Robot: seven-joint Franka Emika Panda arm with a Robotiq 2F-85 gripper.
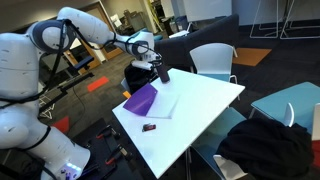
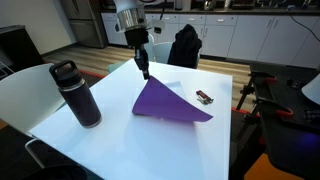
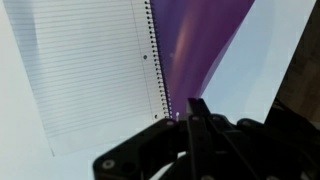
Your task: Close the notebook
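Observation:
I should swing the cover across the binding onto the pages (image 1: 166, 106) with my gripper, because the purple cover (image 1: 140, 100) slants up beside the spiral binding and leaves the lined pages open.
The notebook (image 2: 165, 100) lies on the white table (image 2: 120, 140), its purple cover lifted at a slant over the white lined pages. It also shows in an exterior view (image 1: 145, 98). In the wrist view the purple cover (image 3: 200, 40) stands up beside the spiral binding and the lined page (image 3: 90, 70). My gripper (image 2: 144, 68) hangs at the cover's raised far edge, fingers pressed together, tips touching the cover. It also shows in an exterior view (image 1: 161, 72) and in the wrist view (image 3: 195, 105).
A dark cylindrical bottle (image 2: 78, 95) stands near one table edge. A small dark red-tipped object (image 2: 204, 97) lies beside the notebook, also in an exterior view (image 1: 149, 127). White chairs (image 1: 215, 60) and a black jacket (image 1: 265, 145) surround the table.

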